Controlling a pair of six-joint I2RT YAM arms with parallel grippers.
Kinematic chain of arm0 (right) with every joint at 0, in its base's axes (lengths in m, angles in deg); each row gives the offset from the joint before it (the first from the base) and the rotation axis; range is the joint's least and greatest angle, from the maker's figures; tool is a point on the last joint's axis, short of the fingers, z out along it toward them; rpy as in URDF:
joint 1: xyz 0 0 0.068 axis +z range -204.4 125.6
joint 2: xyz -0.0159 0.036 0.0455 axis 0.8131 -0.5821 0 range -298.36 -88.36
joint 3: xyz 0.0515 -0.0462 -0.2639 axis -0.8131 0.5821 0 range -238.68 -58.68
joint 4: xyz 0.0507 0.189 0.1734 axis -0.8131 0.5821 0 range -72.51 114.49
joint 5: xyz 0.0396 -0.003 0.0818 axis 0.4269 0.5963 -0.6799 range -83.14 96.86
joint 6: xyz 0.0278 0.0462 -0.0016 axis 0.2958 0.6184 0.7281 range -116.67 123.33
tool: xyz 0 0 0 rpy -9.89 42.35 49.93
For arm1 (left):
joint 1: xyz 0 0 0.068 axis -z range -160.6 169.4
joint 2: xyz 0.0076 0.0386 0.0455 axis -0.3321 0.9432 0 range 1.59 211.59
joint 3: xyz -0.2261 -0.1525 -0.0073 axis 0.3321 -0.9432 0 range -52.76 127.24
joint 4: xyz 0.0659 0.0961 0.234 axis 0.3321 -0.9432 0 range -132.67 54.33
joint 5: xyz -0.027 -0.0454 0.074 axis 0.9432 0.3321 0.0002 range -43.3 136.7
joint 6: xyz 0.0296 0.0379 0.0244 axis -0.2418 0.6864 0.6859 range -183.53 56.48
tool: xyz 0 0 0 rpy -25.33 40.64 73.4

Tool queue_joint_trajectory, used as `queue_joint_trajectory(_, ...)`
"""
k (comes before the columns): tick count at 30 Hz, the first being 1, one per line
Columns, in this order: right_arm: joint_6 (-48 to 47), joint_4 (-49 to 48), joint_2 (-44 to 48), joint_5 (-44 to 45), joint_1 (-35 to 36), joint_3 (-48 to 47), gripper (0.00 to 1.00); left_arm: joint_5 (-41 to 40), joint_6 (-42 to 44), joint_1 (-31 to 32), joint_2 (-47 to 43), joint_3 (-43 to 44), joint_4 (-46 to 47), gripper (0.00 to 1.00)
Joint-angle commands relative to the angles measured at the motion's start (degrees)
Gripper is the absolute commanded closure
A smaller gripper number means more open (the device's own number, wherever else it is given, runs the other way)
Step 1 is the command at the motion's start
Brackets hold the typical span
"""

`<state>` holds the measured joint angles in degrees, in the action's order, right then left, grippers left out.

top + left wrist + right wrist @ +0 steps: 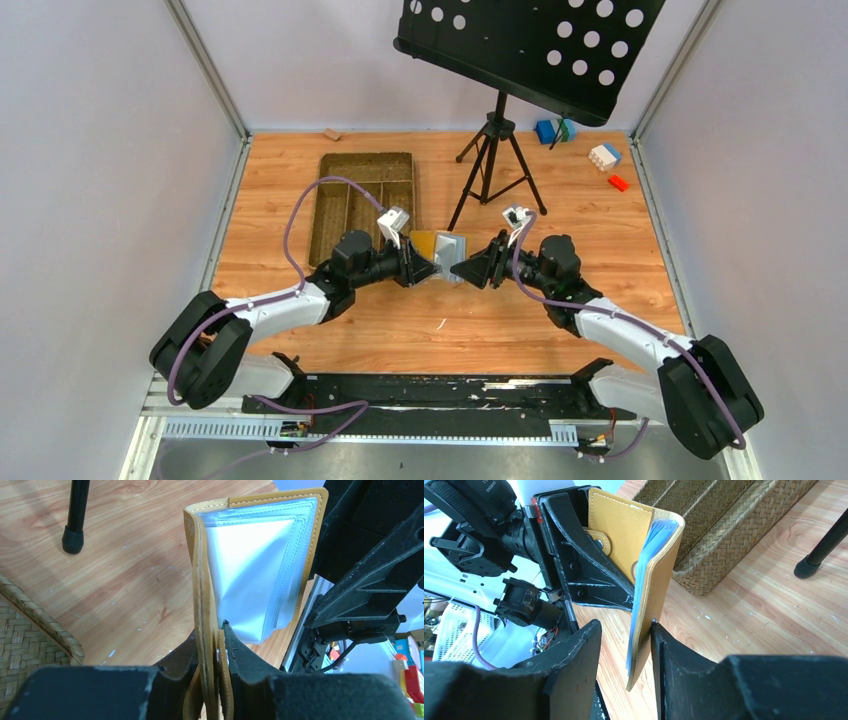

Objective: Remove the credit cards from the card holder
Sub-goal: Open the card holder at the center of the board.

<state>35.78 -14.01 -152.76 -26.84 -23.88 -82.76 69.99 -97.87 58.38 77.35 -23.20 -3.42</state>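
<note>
The robot's left gripper is pinching the yellow cover with the snap tab (pixel 603 536), so the right gripper should close on the other cover (pixel 658 587) and free the left gripper for the sleeves.
The mustard-yellow card holder (pixel 440 245) hangs open above the table between my two grippers. My left gripper (pixel 422 266) is shut on one yellow cover and its snap tab; in the left wrist view the jaws (pixel 210 636) pinch that cover (pixel 202 580), and the grey-blue sleeves (pixel 255 565) fan out beyond it. My right gripper (pixel 624 627) is open around the other cover (pixel 659 595). That cover rests against one finger, with a gap to the other. The credit cards are hidden; none shows in the sleeves.
A brown woven compartment tray (pixel 330 215) lies just behind the left gripper, close to the holder (pixel 724 540). A music stand's tripod (pixel 495 150) stands behind the grippers, one foot (pixel 806 567) near. Toy blocks (pixel 605 157) lie at the far right.
</note>
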Motion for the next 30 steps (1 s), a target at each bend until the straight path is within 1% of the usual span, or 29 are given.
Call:
queue_joint_trajectory(1,-0.4,-2.1,2.3,0.9,0.4,-1.8,0.60,0.5,-1.0,-0.6,0.3,1.5,3.0,0.78)
queue_joint_trajectory(4,-0.4,-1.9,2.4,1.1,0.5,-1.8,0.66,1.1,-1.6,-0.7,0.3,1.2,4.0,0.79)
queue_joint_trajectory(8,-0.4,-1.9,2.4,1.2,0.5,-1.9,0.79,1.1,-1.9,-0.9,0.3,1.2,4.0,0.79)
queue_joint_trajectory(15,-1.3,1.6,1.8,3.4,0.5,-3.0,0.84,2.3,-2.0,-1.0,0.2,1.1,4.8,0.79)
queue_joint_trajectory(18,-1.5,2.2,1.7,3.9,0.4,-3.2,0.83,2.4,-2.4,-1.0,-0.1,0.8,5.5,0.80)
queue_joint_trajectory(19,-1.7,2.5,1.7,4.0,0.4,-3.3,0.80,2.5,-2.5,-1.0,-0.1,0.7,5.8,0.80)
queue_joint_trajectory(20,-1.8,2.9,1.8,4.2,0.5,-3.4,0.72,2.5,-2.6,-1.0,-0.1,0.7,5.9,0.80)
queue_joint_trajectory(21,-1.9,3.1,1.8,4.4,0.5,-3.4,0.66,2.5,-2.7,-1.0,-0.2,0.7,6.0,0.81)
queue_joint_trajectory(22,-2.0,3.3,1.8,4.6,0.5,-3.4,0.63,2.4,-2.8,-1.1,-0.3,0.6,5.8,0.81)
queue_joint_trajectory(23,-2.1,3.5,1.8,4.8,0.5,-3.5,0.62,2.1,-2.7,-1.1,-0.6,0.6,5.6,0.81)
queue_joint_trajectory(24,-2.2,3.6,1.9,4.8,0.5,-3.5,0.64,1.7,-2.7,-1.2,-0.8,0.7,5.0,0.82)
queue_joint_trajectory(27,-2.1,3.3,1.7,4.2,0.5,-3.5,0.74,0.8,-2.6,-1.4,-1.2,0.5,4.2,0.83)
queue_joint_trajectory(28,-2.2,3.1,1.7,3.9,0.5,-3.5,0.73,0.6,-2.6,-1.5,-1.3,0.5,4.2,0.83)
queue_joint_trajectory(30,-2.0,2.2,1.9,3.4,0.5,-3.2,0.68,0.5,-2.7,-1.6,-1.2,0.5,4.0,0.83)
